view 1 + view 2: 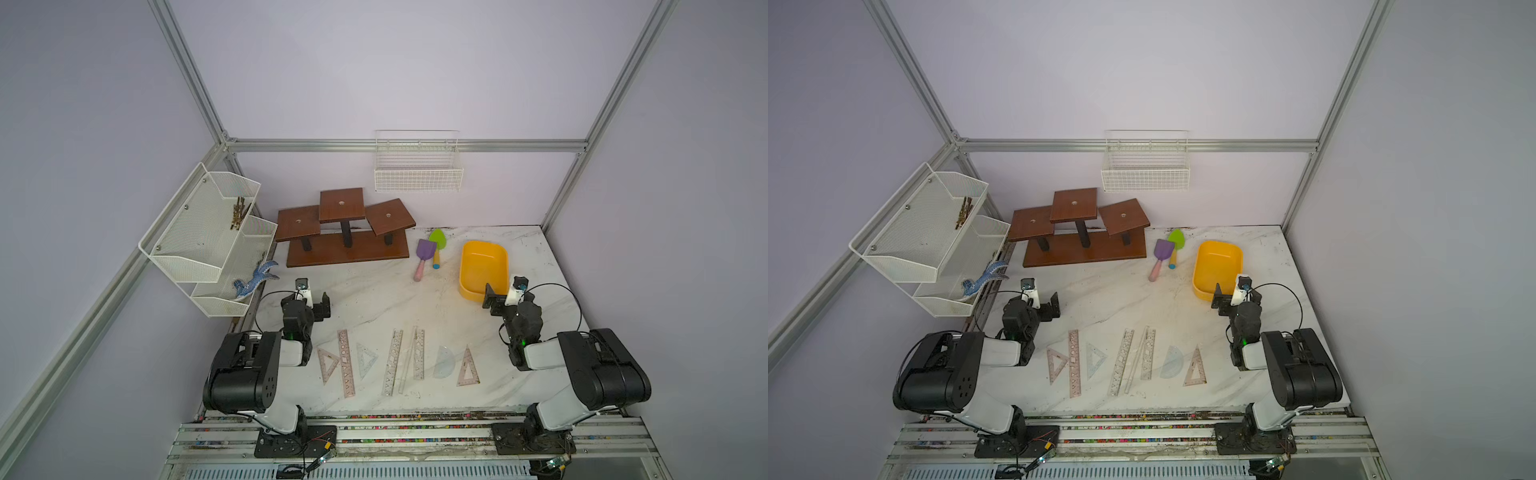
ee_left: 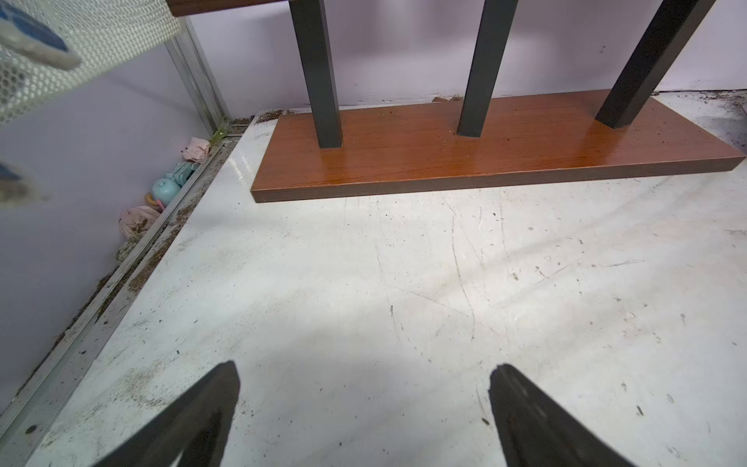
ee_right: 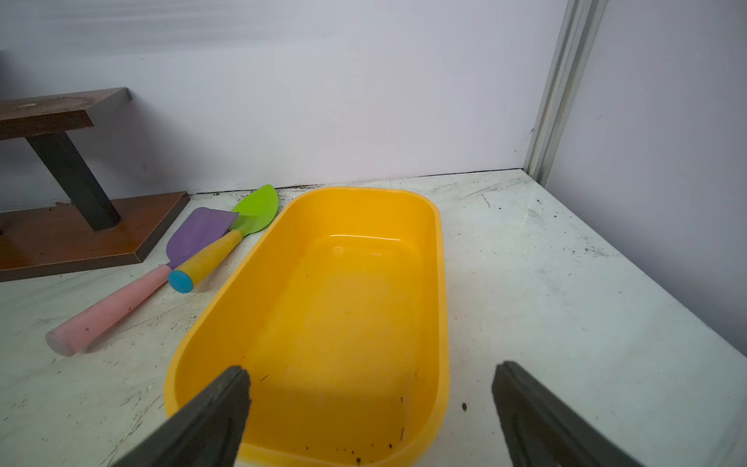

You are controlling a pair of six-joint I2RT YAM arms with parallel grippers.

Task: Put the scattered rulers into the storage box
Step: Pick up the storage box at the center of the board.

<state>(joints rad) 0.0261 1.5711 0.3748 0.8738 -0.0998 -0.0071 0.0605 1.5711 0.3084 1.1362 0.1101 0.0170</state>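
The storage box (image 1: 483, 265) is a long way from my left gripper, so my right gripper should first grab the box's outer long rim (image 1: 508, 261) and move the box toward the wooden stand.
Several rulers lie in a row near the table's front edge, between the two arm bases: a long pinkish stencil ruler (image 1: 345, 363), a clear set square (image 1: 365, 359), a half-round protractor (image 1: 444, 362) and a pinkish set square (image 1: 468, 368) among them. The empty yellow storage box (image 1: 482, 266) (image 3: 242, 299) sits at the back right. My right gripper (image 1: 510, 296) (image 3: 372, 367) is open at the box's near end, one finger over its inside, one over the table. My left gripper (image 1: 306, 301) (image 2: 366, 366) is open over bare table, facing the wooden stand. No ruler shows in either wrist view.
A brown tiered wooden stand (image 1: 347, 249) stands at the back. A purple shovel (image 1: 426, 253) and a green shovel (image 1: 437, 241) lie left of the box. A white wire basket (image 1: 417, 174) hangs on the back wall. A mesh shelf rack (image 1: 208, 237) overhangs the left edge.
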